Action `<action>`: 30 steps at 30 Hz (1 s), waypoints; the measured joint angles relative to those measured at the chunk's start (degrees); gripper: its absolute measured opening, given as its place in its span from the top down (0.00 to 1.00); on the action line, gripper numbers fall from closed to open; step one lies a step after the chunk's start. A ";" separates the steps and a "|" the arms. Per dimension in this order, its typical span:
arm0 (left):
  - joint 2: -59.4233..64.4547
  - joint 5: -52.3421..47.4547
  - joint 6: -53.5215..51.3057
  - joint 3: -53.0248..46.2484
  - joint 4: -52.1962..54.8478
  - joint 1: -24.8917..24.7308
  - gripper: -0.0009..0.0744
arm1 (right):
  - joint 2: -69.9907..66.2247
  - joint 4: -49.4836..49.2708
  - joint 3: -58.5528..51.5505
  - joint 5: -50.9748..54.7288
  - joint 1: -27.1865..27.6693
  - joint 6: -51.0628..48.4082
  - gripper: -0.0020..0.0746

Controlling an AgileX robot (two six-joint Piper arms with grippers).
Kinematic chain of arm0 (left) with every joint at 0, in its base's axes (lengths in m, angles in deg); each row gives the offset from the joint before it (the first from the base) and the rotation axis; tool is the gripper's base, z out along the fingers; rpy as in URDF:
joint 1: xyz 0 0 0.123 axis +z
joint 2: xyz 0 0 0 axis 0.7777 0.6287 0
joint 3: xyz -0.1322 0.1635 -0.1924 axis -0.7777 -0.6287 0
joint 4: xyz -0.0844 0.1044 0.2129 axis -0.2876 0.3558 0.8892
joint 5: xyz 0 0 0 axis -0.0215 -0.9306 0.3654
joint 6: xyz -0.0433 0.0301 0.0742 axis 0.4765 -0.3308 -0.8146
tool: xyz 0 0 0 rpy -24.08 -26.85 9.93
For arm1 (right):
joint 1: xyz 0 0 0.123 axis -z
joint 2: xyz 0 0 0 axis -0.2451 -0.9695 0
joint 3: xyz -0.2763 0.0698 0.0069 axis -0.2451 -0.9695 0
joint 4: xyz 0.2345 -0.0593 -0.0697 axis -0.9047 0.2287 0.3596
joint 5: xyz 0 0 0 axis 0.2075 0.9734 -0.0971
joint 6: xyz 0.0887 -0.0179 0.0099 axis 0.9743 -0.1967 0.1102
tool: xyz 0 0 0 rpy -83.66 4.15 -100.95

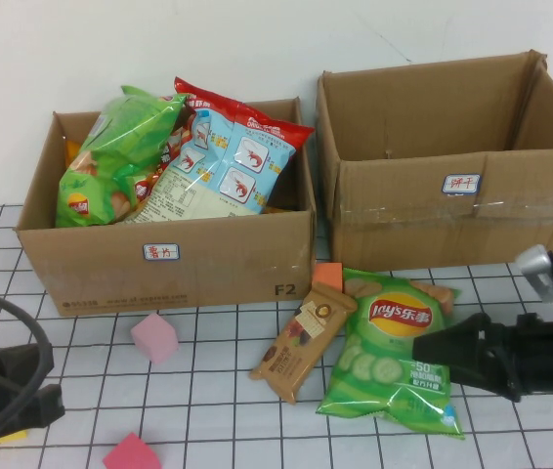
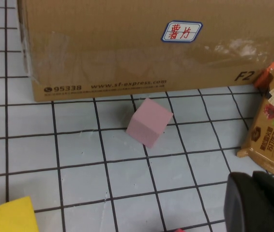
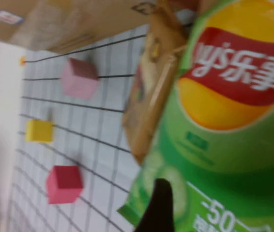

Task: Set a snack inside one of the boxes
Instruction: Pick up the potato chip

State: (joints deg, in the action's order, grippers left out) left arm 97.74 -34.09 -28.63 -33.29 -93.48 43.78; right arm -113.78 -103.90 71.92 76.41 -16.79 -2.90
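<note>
Chip bags already bulge [image 1: 196,161] above their box's rim, so I expect the green Lay's chip bag [image 1: 392,354] to perch over the front edge once I put it there.
A green Lay's chip bag [image 1: 389,354] lies flat on the gridded table in front of the boxes. It fills the right half of the right wrist view [image 3: 224,121]. A brown snack bar [image 1: 303,340] lies against its left edge. My right gripper [image 1: 425,349] hovers low over the bag's right part, open, with one dark fingertip [image 3: 159,208] showing over the bag. My left gripper [image 1: 24,389] is parked at the near left, shut and empty. The left box [image 1: 159,264] holds several chip bags. The right box [image 1: 452,210] looks empty.
A pink cube [image 1: 153,338] sits in front of the left box. A magenta cube [image 1: 132,453] and a yellow cube [image 1: 8,437] lie at the near left. An orange cube [image 1: 327,275] sits behind the snack bar, between the boxes.
</note>
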 joint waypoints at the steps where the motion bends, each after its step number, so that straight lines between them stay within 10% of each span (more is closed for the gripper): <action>1: 0.00 0.00 0.00 0.00 0.00 0.00 0.99 | -0.75 0.00 0.54 0.98 0.00 0.00 0.16; 12: 0.05 -1.12 0.00 0.00 0.00 0.00 0.99 | -7.16 -0.44 3.19 2.08 -2.02 -0.59 0.19; 16: 0.05 -1.91 0.00 0.00 0.00 0.00 0.99 | -8.75 -0.57 4.23 2.57 -2.43 -0.85 0.34; 21: 0.05 -2.66 0.00 0.00 0.00 0.00 0.99 | -9.34 -1.11 4.57 6.63 -2.73 -0.94 0.77; 30: 0.13 -2.01 0.00 0.00 0.00 0.00 0.99 | -8.63 -0.66 4.57 14.84 -2.95 -1.46 0.79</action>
State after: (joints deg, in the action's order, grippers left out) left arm 97.87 -36.09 -28.63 -33.29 -93.48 43.78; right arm -122.41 -104.56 76.49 91.25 -19.74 -4.36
